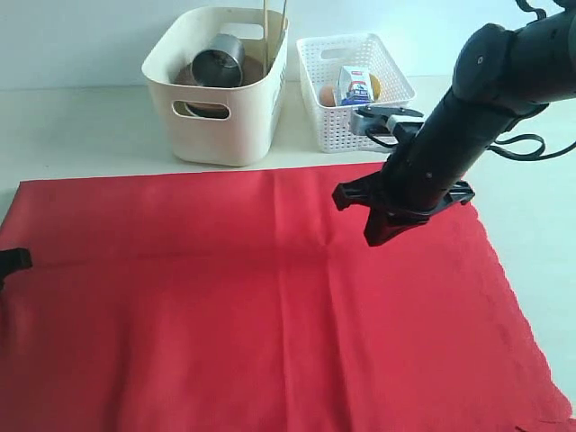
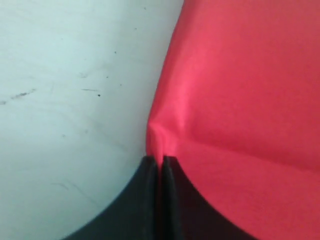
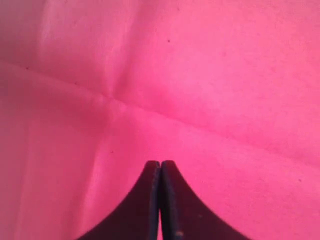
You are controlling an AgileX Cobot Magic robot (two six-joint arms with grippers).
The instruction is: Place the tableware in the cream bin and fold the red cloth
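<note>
Next, I back off my right gripper, which hovers over the red cloth where the cloth's pinched edge must land, before my left gripper folds the edge across.
The red cloth lies spread flat over the table. The cream bin stands behind it, holding the steel cup, the brown plate and the upright chopsticks; the other tableware is hidden. My left gripper is shut on the cloth's left edge, pinching a small ridge of fabric; only its tip shows in the exterior view. My right gripper is shut with nothing in it, hovering over the cloth near its far right part.
A white lattice basket to the right of the bin holds a blue-white packet, an egg and a lemon. Bare pale table lies left of the cloth. The right arm reaches in from the upper right.
</note>
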